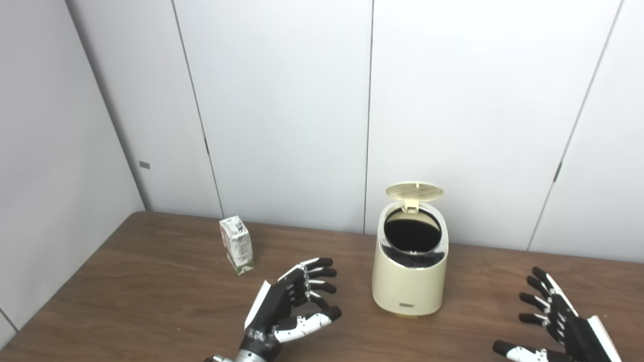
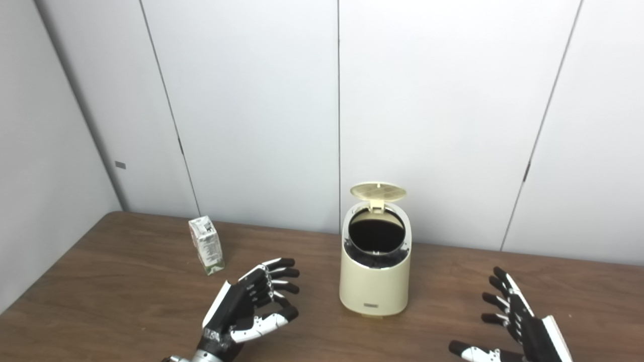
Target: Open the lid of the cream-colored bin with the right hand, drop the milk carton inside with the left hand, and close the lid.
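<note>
The milk carton [image 1: 236,245] is tall for the cream-colored bin [image 1: 410,259], so once I drop it in, I expect it to lean inside and its top to stay in sight.
The cream-colored bin [image 1: 408,286] stands on the brown table with its round lid [image 1: 414,191] flipped up and the dark opening showing. A small white and green milk carton [image 1: 236,244] stands upright to the left of the bin, near the wall. My left hand [image 1: 289,304] hovers open between the carton and the bin, nearer the front, fingers spread and touching neither. At the lower right my right hand [image 1: 556,322] is open too, well to the right of the bin and holding nothing.
The brown wooden table [image 1: 151,301] runs to white wall panels close behind the bin and carton. Its left edge slants along the left wall. Bare tabletop lies between the bin and my right hand.
</note>
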Tool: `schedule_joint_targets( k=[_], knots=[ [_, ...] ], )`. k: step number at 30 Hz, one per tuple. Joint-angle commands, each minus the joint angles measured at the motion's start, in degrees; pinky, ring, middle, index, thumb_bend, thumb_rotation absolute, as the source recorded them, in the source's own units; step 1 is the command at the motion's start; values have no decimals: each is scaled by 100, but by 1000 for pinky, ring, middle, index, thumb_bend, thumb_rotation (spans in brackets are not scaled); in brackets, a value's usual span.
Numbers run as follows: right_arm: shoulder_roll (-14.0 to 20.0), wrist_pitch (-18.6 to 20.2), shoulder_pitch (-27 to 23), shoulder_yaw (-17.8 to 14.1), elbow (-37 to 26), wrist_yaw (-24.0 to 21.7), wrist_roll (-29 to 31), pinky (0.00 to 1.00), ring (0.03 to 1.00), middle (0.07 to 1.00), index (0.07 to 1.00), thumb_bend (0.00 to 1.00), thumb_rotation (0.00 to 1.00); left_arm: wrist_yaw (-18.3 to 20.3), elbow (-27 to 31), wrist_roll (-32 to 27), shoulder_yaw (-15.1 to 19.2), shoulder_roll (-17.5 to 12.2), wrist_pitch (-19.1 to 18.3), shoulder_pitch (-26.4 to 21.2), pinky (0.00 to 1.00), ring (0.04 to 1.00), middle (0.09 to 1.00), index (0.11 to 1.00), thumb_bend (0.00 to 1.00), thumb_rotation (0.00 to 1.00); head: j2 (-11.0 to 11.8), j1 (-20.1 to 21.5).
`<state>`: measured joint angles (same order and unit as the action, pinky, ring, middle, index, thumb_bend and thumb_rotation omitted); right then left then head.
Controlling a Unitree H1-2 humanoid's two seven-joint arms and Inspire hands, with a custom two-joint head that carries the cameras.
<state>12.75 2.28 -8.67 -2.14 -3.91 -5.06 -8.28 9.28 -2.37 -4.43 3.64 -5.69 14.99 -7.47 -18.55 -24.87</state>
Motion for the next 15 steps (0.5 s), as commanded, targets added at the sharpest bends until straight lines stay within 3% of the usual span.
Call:
schedule_joint_targets(
  k=[1, 4, 10, 15],
  knots=[
    [81, -72, -216, -40, -148, 13, 29, 590, 799, 881, 898, 826, 271, -106, 294, 31, 105, -159, 241, -149, 537, 671, 743, 805, 713, 167, 5, -20],
    [90, -3, -222, -58, -188, 9, 93, 503, 755, 859, 865, 867, 307, -187, 446, 152, 221, -322, 222, -159, 590, 706, 759, 821, 701, 181, 10, -98],
    [168, -53, -241, -24, -202, -45, 78, 425, 700, 814, 829, 936, 382, -437, 913, 415, 578, -735, -78, -373, 597, 702, 752, 813, 740, 224, -41, -163],
    [184, 0, -208, -17, -258, -41, 17, 395, 667, 794, 805, 956, 407, -563, 1028, 464, 885, -1097, -264, -620, 615, 703, 755, 806, 725, 158, -59, -170]
  ],
)
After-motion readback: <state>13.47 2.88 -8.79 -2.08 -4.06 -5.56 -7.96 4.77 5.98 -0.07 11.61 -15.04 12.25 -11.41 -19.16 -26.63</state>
